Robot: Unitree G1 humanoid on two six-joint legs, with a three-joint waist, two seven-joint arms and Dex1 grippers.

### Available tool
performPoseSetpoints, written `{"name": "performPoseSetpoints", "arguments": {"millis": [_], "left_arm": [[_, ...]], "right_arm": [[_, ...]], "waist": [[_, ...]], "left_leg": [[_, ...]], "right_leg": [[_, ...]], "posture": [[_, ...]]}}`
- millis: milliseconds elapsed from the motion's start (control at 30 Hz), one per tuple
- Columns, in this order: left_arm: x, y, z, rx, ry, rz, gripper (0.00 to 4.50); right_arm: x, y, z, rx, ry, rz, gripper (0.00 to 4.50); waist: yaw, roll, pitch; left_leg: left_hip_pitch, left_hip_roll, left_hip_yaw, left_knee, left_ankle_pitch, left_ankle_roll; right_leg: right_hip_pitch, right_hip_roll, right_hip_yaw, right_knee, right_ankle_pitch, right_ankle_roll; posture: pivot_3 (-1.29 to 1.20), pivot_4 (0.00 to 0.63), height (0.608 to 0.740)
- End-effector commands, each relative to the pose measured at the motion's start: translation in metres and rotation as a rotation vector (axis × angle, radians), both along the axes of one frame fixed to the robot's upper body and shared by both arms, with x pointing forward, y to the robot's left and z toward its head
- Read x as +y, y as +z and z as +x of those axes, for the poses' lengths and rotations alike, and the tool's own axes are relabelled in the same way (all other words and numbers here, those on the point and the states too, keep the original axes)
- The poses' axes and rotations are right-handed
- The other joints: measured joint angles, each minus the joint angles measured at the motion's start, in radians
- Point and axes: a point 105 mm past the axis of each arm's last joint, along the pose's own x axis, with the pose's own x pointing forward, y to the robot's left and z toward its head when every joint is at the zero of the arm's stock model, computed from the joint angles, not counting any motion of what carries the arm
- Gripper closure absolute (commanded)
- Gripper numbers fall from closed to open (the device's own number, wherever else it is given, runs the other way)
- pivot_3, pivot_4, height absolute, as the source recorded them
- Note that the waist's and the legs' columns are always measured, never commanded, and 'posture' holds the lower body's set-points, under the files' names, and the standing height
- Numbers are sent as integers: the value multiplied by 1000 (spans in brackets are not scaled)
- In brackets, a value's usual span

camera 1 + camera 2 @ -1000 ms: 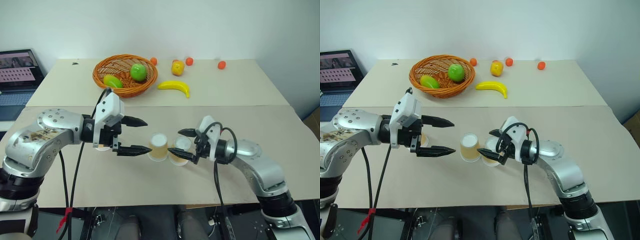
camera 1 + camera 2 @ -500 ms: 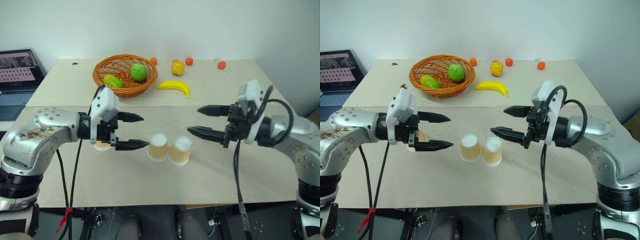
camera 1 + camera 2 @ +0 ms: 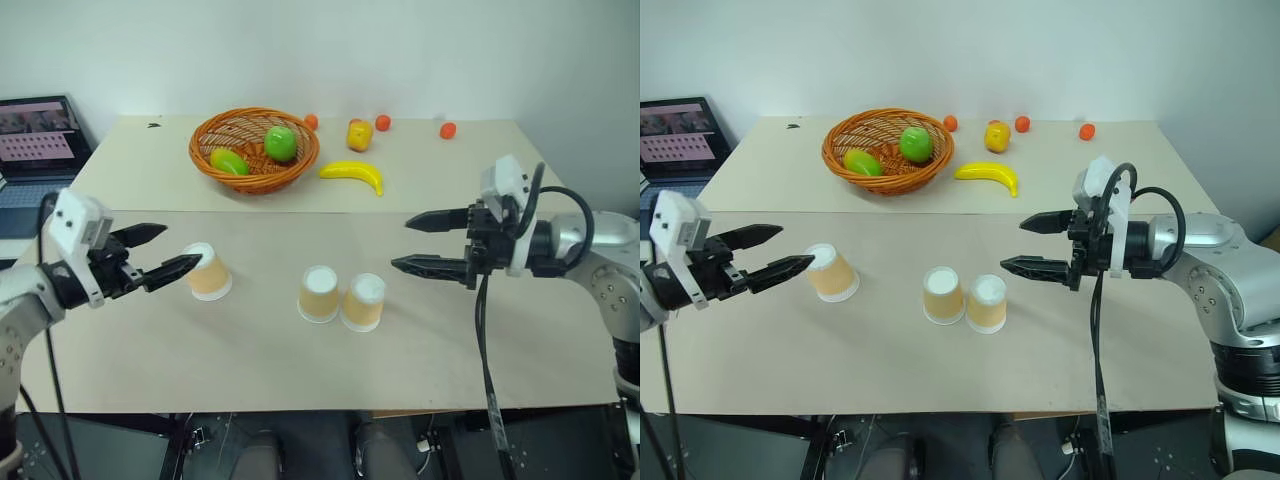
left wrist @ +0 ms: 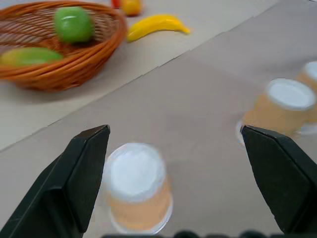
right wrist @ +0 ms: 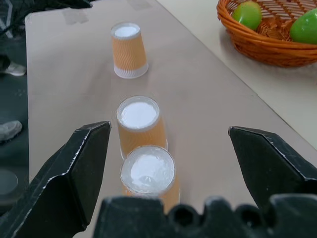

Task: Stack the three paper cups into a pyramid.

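The paired cups' flat bases [image 3: 344, 285] are close together, so the lone paper cup [image 3: 208, 272] will rest across both and stay upright when the robot puts it there.
Three paper cups stand upside down on the tan table, each apart from any gripper. One cup [image 3: 209, 272] is at the left. The middle cup [image 3: 319, 294] and the right cup [image 3: 363, 302] stand side by side, nearly touching. None rests on another, so no pyramid is in view. My left gripper [image 3: 180, 247] is open and hovers just left of the left cup, pointing at it. My right gripper [image 3: 402, 244] is open, empty and raised to the right of the pair. The right wrist view shows the cups in a row [image 5: 139, 124].
A wicker basket [image 3: 255, 175] with green fruit sits at the back, with a banana [image 3: 352, 176] and a yellow-red fruit [image 3: 359, 133] to its right. Small orange fruits [image 3: 447, 130] lie along the far edge. A laptop [image 3: 35, 140] stands off the table's left side.
My left gripper swung away to the left, from beside the middle cup to beyond the left cup. My right gripper drew back right and upward from around the right cup.
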Motion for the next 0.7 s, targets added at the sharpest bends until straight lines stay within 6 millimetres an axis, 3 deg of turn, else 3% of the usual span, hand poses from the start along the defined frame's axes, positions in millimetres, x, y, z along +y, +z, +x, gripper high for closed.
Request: {"name": "performPoseSetpoints", "arguments": {"millis": [33, 133, 333, 500, 700], "left_arm": [[9, 0, -9, -85, 74, 64, 0], [3, -29, -21, -100, 115, 25, 0], [5, -58, -29, -111, 190, -26, 0], [14, -67, -24, -139, 256, -11, 0], [0, -70, 1, -158, 233, -21, 0]], "right_arm": [[1, 9, -5, -36, 49, -4, 57], [3, 7, -4, -29, 65, -5, 57], [0, 6, 2, -30, 36, -13, 57], [-1, 8, 1, -35, 34, -9, 57], [-2, 13, -1, -63, 8, -2, 57]], "waist": [[0, 0, 0], [1, 0, 0], [7, -3, 0], [15, -3, 0], [22, -3, 0]], "left_leg": [[0, 0, 0, 0, 0, 0], [0, 0, 0, 0, 0, 0], [1, 0, 1, 0, 0, -1], [3, 0, 1, 0, 0, -1], [2, 0, 1, 0, 0, -1]], "right_leg": [[0, 0, 0, 0, 0, 0], [0, -1, 0, 0, 0, 0], [0, 0, 0, 1, 1, -2], [3, 0, 0, 1, 1, -2], [2, 0, 0, 1, 1, -2]], "posture": [[0, 150, 737], [0, 150, 737], [0, 150, 737], [0, 150, 737], [0, 150, 737]]}}
